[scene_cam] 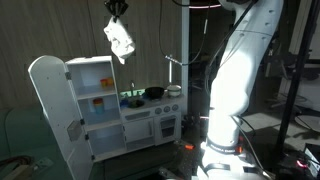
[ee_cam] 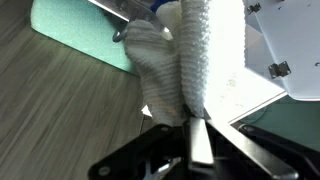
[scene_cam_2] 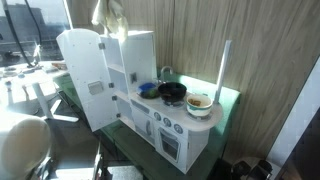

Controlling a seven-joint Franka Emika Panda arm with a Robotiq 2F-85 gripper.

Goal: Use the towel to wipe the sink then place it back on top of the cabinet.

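Note:
I see the towel hanging clear [scene_cam: 121,40] above the cabinet top, so my gripper should carry on going toward the open sink [scene_cam_2: 148,91] and let go once the towel rests in it.
My gripper [scene_cam: 117,9] is high above the toy kitchen and shut on a white towel [scene_cam: 121,40] that hangs down from it. The towel also shows in an exterior view [scene_cam_2: 108,14] at the top edge, above the tall white cabinet [scene_cam_2: 135,60]. In the wrist view the towel [ee_cam: 185,60] fills the middle, pinched between the black fingers [ee_cam: 190,125]. The cabinet top [scene_cam: 90,62] lies below and left of the towel. The sink [scene_cam_2: 149,89] is a grey basin on the counter beside the cabinet.
The cabinet door [scene_cam: 48,105] stands open. A black pot [scene_cam_2: 172,92] and a bowl [scene_cam_2: 199,102] sit on the counter. A tall white post [scene_cam: 168,70] rises near the robot's white arm [scene_cam: 235,70]. A wood panel wall is behind.

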